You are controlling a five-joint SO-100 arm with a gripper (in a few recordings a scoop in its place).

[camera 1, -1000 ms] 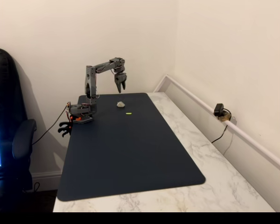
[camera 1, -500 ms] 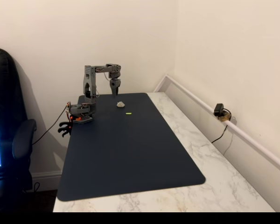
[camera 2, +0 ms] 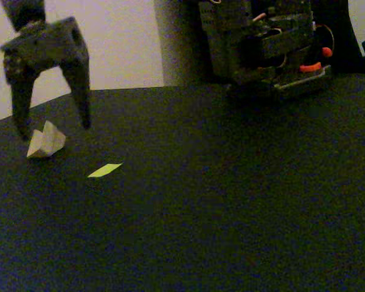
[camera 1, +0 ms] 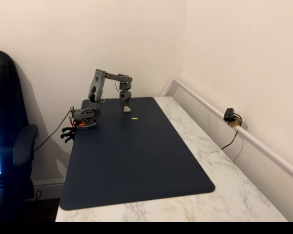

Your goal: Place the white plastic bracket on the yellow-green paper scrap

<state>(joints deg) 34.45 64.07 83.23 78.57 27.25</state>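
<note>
The yellow-green paper scrap [camera 1: 135,118] lies flat and is smaller than the white plastic bracket [camera 1: 127,109], so the bracket will cover it from sight when I put the bracket down there.
The white plastic bracket [camera 2: 46,143] lies on the dark mat [camera 1: 136,156], a small off-white chunk [camera 1: 127,109] near the mat's far edge. My gripper [camera 2: 53,129] hangs open right over it, one finger on each side, tips just above the mat; in a fixed view the gripper [camera 1: 126,105] points straight down at the bracket. The left fingertip [camera 2: 21,125] is close to the bracket; whether it touches cannot be told. The yellow-green paper scrap [camera 2: 104,170] lies flat on the mat a short way in front of the bracket [camera 1: 135,118], apart from it.
The arm's base [camera 1: 85,119] is clamped at the mat's far left corner. A marble table [camera 1: 234,185] extends to the right. A small black camera [camera 1: 229,116] sits by the wall rail. A dark chair [camera 1: 14,146] stands at the left.
The arm has swung forward and lowered; the gripper came down from high above the mat to straddle the bracket. Bracket and paper scrap have not moved.
</note>
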